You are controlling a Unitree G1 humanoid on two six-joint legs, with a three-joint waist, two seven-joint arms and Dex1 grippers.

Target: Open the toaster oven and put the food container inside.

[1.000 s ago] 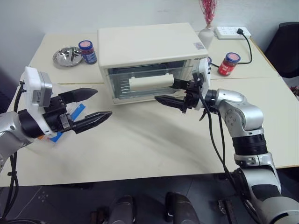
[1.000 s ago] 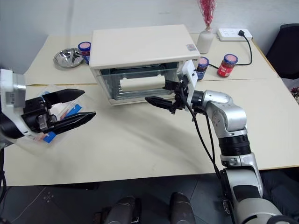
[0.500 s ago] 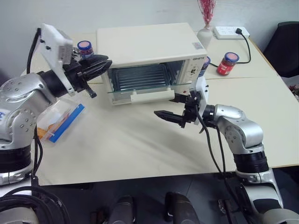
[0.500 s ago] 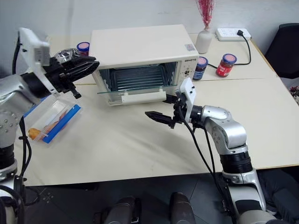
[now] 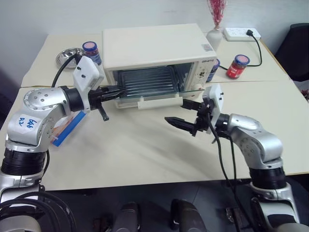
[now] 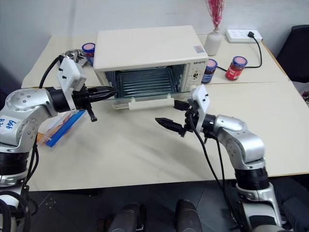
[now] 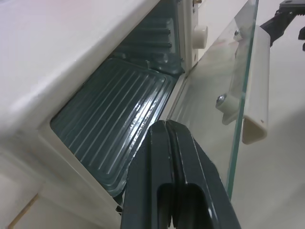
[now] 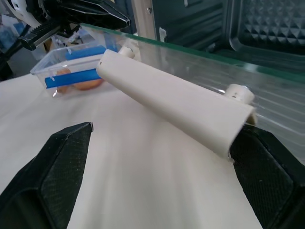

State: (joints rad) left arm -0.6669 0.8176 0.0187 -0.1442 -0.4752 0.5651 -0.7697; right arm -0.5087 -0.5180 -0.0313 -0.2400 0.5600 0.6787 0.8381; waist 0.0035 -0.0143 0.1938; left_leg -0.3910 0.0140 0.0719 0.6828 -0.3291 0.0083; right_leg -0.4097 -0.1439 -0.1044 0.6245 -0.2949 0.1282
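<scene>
I should move my right gripper back out of the way before my left gripper gets the food container (image 5: 66,128), because the glass door is half raised and my right gripper is at the door handle's end (image 5: 179,101).
The cream-white toaster oven (image 5: 154,46) stands at the back middle of the table with its glass door (image 7: 209,90) swung about halfway down and its white bar handle (image 5: 159,100) toward me. My left gripper (image 5: 113,92) is shut and empty, its tip at the left front corner of the oven's opening, over the ribbed floor (image 7: 119,109) inside. My right gripper (image 5: 176,112) is open, with one finger hooked behind the handle's right end and touching it. The food container (image 6: 58,129), clear with blue strips, lies on the table at the left, partly behind my left arm.
A steel bowl (image 5: 67,55) and a blue-lidded jar (image 5: 91,52) sit at the oven's left side. A red jar (image 5: 237,66), another jar (image 5: 216,65), a vase (image 5: 214,36) and a power strip (image 5: 239,33) with its cord are at the back right.
The oven door has swung down from nearly closed to open. My left gripper shut and moved from the container to the oven's opening. My right gripper drew toward the front and down with the handle.
</scene>
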